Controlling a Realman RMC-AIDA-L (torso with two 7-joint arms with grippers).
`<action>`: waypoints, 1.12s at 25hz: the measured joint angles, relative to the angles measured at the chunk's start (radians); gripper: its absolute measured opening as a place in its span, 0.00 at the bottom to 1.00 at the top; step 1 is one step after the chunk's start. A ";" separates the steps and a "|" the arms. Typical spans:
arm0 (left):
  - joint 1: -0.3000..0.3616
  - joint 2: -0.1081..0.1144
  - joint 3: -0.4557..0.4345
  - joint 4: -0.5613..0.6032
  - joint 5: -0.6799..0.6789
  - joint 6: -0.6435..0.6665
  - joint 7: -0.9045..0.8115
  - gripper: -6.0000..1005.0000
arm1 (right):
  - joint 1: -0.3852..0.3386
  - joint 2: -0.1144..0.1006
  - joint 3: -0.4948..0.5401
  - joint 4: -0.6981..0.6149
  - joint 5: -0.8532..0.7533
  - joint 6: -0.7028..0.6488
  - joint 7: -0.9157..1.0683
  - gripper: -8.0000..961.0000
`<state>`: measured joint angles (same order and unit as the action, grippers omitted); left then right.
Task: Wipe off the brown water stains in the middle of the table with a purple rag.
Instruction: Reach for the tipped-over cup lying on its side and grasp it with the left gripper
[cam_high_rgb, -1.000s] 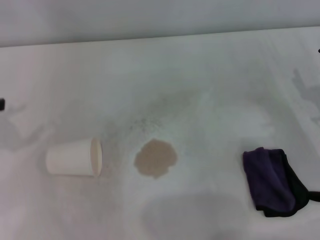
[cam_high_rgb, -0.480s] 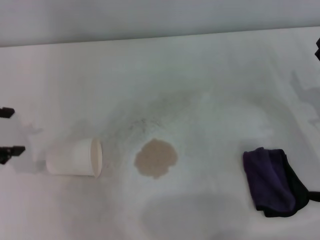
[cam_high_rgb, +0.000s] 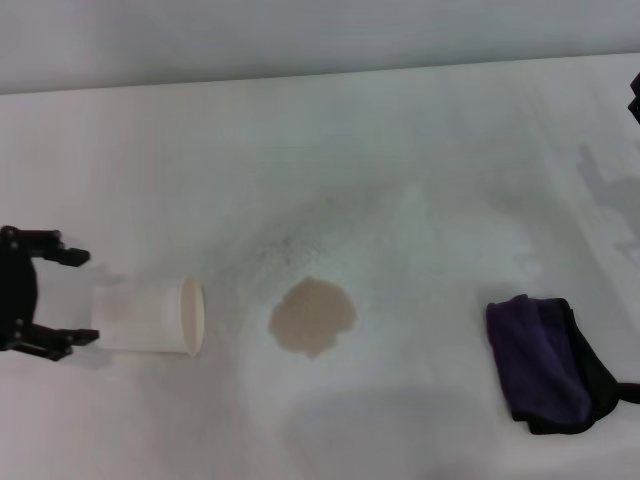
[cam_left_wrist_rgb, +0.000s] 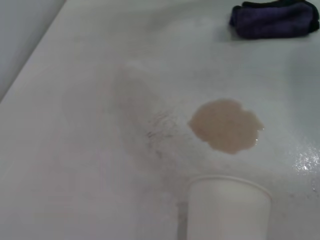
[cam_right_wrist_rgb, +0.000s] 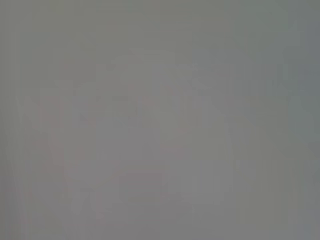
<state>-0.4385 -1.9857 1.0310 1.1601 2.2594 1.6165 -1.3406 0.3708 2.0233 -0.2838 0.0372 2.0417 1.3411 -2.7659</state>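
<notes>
The white cup's closed end (cam_high_rgb: 100, 313) is between my left gripper's open fingers. The gripper keeps moving forward until its fingers are on both sides of the cup's body (cam_high_rgb: 141, 316), then closes.
The brown water stain (cam_high_rgb: 312, 316) is a tan round blotch in the middle of the white table (cam_high_rgb: 400, 150); it also shows in the left wrist view (cam_left_wrist_rgb: 226, 125). The purple rag (cam_high_rgb: 545, 360) lies crumpled at the right front, far from both grippers, and shows in the left wrist view (cam_left_wrist_rgb: 274, 19). My left gripper (cam_high_rgb: 78, 297) is open at the left edge, its fingertips on either side of the closed end of a white cup (cam_high_rgb: 150, 315) lying on its side. Only a dark sliver of my right arm (cam_high_rgb: 636, 98) shows at the far right edge.
The white cup (cam_left_wrist_rgb: 230, 207) lies left of the stain with its mouth toward it. Faint grey speckled smudges (cam_high_rgb: 285, 245) lie behind the stain. The table's far edge (cam_high_rgb: 320, 78) meets a grey wall. The right wrist view is plain grey.
My left gripper has come in from the left edge toward the cup, its open fingers now reaching the cup's closed end. The cup, stain and rag have not moved.
</notes>
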 joint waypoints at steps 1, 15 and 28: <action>-0.007 -0.005 -0.001 -0.010 0.008 -0.003 0.010 0.87 | -0.002 0.000 0.000 0.001 0.000 0.002 0.001 0.88; -0.056 -0.034 0.001 -0.164 0.044 -0.102 0.116 0.87 | -0.006 0.000 0.023 0.022 0.000 0.003 -0.001 0.88; -0.093 -0.049 -0.004 -0.282 0.043 -0.172 0.171 0.87 | -0.008 0.000 0.027 0.026 0.000 -0.002 -0.001 0.88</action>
<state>-0.5313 -2.0349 1.0274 0.8776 2.3025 1.4443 -1.1695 0.3625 2.0233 -0.2572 0.0632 2.0418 1.3392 -2.7673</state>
